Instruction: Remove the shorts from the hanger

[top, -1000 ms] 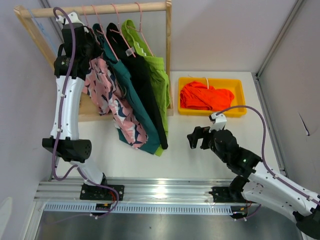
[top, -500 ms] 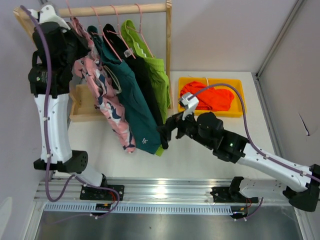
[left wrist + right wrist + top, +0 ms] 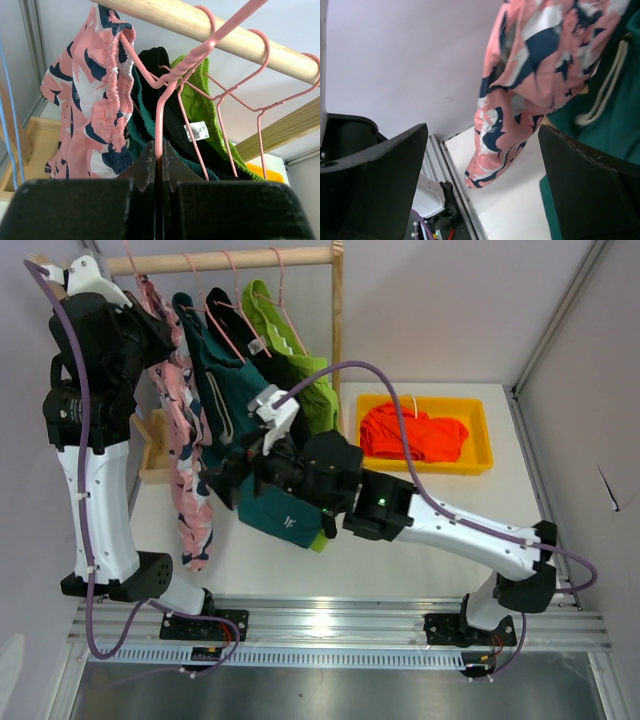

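Note:
I expect the loosely hanging pink shorts [image 3: 187,455] to slide off and leave the hanger behind when my right gripper pulls, because my left gripper [image 3: 152,333] is closed on the hanger.
The pink shorts with navy splotches [image 3: 186,475] hang from a pink wire hanger [image 3: 172,82] at the left end of the wooden rail [image 3: 240,258]. My left gripper [image 3: 160,150] is shut on that hanger's wire, just under the rail; it also shows high up in the top view [image 3: 140,315]. My right gripper [image 3: 482,150] stands open, and the lower end of the pink shorts [image 3: 520,75] hangs between its fingers without touching them. Teal shorts [image 3: 225,390], black shorts [image 3: 285,370] and lime green shorts [image 3: 318,390] hang further right. Orange shorts [image 3: 410,430] lie in a yellow bin [image 3: 480,425].
The rack's wooden base [image 3: 150,450] and its right post [image 3: 338,350] stand behind the right arm. That arm [image 3: 450,530] stretches across the white table from the right. A metal rail [image 3: 320,625] runs along the near edge. Walls close in on the left and right.
The right arm has swung left across the table, bringing its open gripper up to the pink shorts. The left arm has drawn the hanger and pink shorts up and to the left.

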`<state>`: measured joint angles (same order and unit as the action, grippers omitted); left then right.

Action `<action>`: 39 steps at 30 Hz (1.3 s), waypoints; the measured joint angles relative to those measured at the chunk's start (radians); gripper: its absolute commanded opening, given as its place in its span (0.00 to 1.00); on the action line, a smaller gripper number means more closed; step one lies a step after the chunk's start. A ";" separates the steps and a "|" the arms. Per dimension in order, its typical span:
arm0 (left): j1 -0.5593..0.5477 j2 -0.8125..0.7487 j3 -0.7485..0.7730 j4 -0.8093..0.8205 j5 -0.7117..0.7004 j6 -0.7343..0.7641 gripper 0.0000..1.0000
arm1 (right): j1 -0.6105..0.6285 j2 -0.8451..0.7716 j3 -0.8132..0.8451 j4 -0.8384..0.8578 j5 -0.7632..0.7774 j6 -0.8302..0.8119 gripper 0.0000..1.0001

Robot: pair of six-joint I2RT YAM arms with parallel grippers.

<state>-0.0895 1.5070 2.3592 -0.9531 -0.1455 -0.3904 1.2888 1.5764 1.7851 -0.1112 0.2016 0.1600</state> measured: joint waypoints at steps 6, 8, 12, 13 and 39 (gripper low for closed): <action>0.000 -0.002 -0.008 -0.002 0.012 0.000 0.00 | 0.050 0.152 0.111 -0.005 0.025 0.000 0.99; 0.000 -0.006 -0.008 -0.002 0.021 0.000 0.00 | 0.059 0.185 0.124 -0.005 0.036 0.000 0.99; 0.000 -0.032 -0.027 -0.003 0.030 -0.001 0.00 | 0.064 0.258 0.165 0.004 0.074 -0.012 0.99; 0.000 -0.039 -0.031 -0.003 0.034 -0.002 0.00 | 0.064 0.278 0.181 0.010 0.083 -0.019 0.99; 0.000 -0.122 -0.074 -0.064 -0.025 0.047 0.00 | 0.374 0.147 -0.276 0.255 0.481 -0.090 0.00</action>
<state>-0.0895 1.3853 2.2848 -1.0172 -0.1703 -0.3439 1.6627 1.7233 1.5089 0.1440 0.6823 0.0700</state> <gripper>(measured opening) 0.039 0.014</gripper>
